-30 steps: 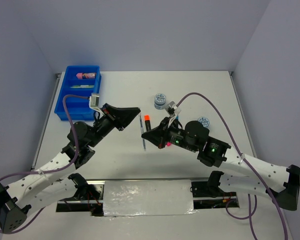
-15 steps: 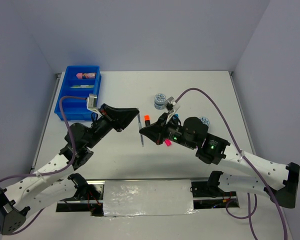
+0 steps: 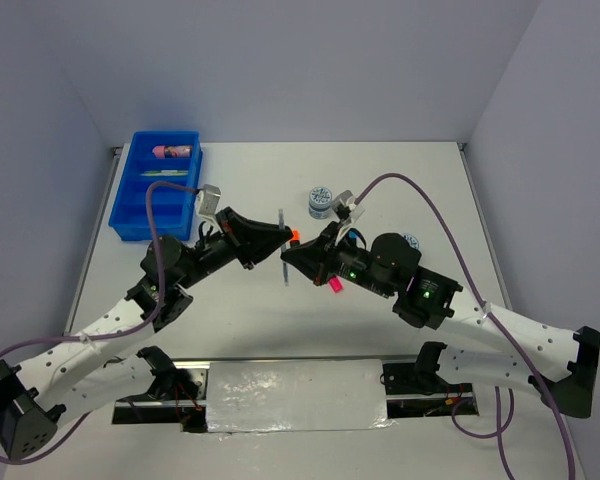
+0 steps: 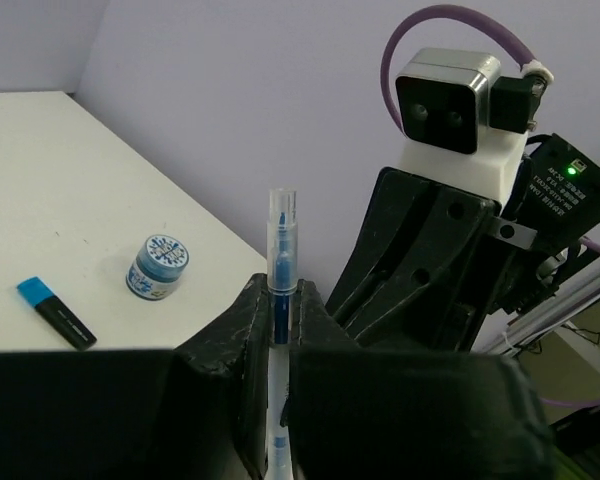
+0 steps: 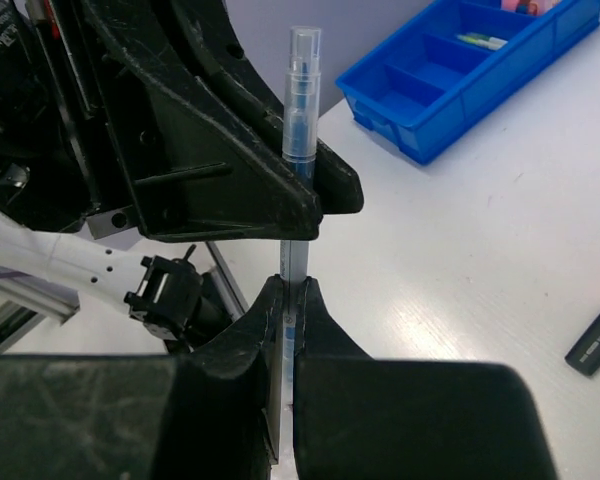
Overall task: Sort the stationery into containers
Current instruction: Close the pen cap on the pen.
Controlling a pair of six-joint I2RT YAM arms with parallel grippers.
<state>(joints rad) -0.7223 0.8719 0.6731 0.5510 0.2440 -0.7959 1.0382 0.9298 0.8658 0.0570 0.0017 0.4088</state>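
Observation:
The pen's body (image 5: 295,260) has my left gripper on it, close above my right gripper, so my left gripper needs to open, move toward the pen's clear top end (image 5: 303,62) and close there.
A thin clear pen (image 3: 281,222) with a blue core stands upright above mid-table, where both grippers meet. My right gripper (image 5: 292,295) is shut on its lower shaft. My left gripper (image 4: 280,300) has the pen (image 4: 281,240) between its fingers, jaws closed on it. The blue tray (image 3: 130,215) sits at the far left, holding a pink cylinder (image 3: 173,152) and a green pen (image 3: 165,173). On the table lie an orange-capped marker (image 5: 595,340), a pink-capped marker (image 3: 334,285), a blue-capped marker (image 4: 55,312) and two small jars with patterned lids (image 3: 321,200) (image 3: 410,240).
Purple cables loop over both arms. Grey walls close the table at the back and sides. The right arm's wrist camera (image 4: 448,90) stands just behind the pen in the left wrist view.
My left gripper has moved right to the pen and is now closed on it. The right gripper has moved the pen slightly toward the back, still shut on it.

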